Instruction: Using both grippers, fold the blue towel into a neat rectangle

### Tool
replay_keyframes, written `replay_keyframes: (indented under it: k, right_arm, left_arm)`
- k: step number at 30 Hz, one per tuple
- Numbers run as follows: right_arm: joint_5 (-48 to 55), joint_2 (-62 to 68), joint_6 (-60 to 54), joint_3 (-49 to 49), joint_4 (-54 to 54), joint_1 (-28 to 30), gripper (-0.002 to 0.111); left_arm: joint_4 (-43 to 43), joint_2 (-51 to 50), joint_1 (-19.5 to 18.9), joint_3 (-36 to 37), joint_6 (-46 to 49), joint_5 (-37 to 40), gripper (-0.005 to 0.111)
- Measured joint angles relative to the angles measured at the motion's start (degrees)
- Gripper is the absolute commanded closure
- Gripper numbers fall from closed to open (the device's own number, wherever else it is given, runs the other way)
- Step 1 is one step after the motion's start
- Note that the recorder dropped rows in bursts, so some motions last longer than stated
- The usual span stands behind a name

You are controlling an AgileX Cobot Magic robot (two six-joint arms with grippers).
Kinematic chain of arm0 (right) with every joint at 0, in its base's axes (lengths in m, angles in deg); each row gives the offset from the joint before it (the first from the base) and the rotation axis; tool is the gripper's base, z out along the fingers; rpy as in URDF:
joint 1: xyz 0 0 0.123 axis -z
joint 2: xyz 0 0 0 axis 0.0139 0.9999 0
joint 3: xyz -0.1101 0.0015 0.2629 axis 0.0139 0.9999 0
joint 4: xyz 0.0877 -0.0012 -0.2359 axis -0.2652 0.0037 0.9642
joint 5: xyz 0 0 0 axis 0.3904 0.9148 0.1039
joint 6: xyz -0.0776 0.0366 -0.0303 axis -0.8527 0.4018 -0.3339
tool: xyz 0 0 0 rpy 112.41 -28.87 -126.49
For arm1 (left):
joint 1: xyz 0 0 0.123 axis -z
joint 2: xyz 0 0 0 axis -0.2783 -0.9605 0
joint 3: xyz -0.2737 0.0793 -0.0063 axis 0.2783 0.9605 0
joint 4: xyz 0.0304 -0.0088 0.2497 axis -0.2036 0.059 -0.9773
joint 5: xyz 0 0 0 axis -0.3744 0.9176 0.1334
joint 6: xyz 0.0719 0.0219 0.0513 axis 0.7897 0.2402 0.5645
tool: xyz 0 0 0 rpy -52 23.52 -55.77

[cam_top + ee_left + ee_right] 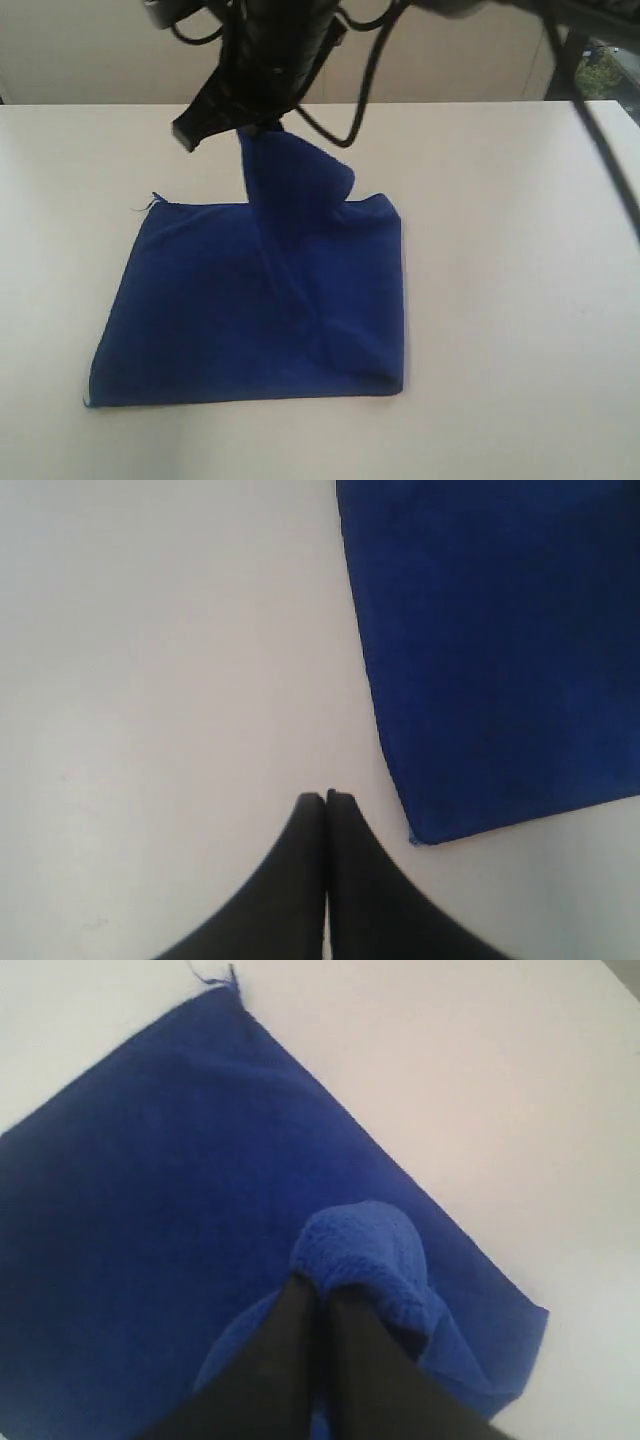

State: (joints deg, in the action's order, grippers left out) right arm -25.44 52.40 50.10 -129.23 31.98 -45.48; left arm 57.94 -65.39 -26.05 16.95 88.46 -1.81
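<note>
The towel's raised corner [296,168] is clear of the towel's flat part, so my right gripper should keep going toward the towel's edge [132,263] near the loose thread and let go there.
The blue towel [250,300] lies folded on the white table [520,300], with one corner pulled up into a peak at the far side. My right gripper [255,128] is shut on that raised corner and holds it above the rest of the cloth. In the right wrist view the black gripper [322,1288] pinches a fuzzy bunch of towel [365,1245]. A loose thread [205,974] trails from a far corner. My left gripper [326,796] is shut and empty above bare table, beside a flat corner of the towel [500,660], not touching it.
Black cables [365,70] hang from the arm above the far side of the table. A pale wall [80,50] runs behind the table's far edge. A dark post [600,130] slants down at the right.
</note>
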Motion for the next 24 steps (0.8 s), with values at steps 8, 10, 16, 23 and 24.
replay_keyframes:
  k: [8,10,16,23,24]
  right_arm:
    - [-8.6,18.6,-2.3,-5.8,-11.8,-9.3,0.108]
    - [-11.1,22.0,-2.5,-5.8,-12.8,-9.6,0.108]
    - [-15.2,23.8,-2.5,-6.0,-13.4,-9.6,0.074]
    - [-13.2,22.8,-2.4,-6.0,-13.5,-9.6,0.061]
    - [-12.6,21.9,-2.4,-6.0,-13.5,-9.6,0.061]
  left_arm:
    - [0.0,0.0,0.0,0.0,0.0,0.0,0.107]
    - [0.0,0.0,0.0,0.0,0.0,0.0,0.107]
    - [0.0,0.0,0.0,0.0,0.0,0.0,0.107]
    - [0.0,0.0,0.0,0.0,0.0,0.0,0.107]
    - [0.0,0.0,0.0,0.0,0.0,0.0,0.107]
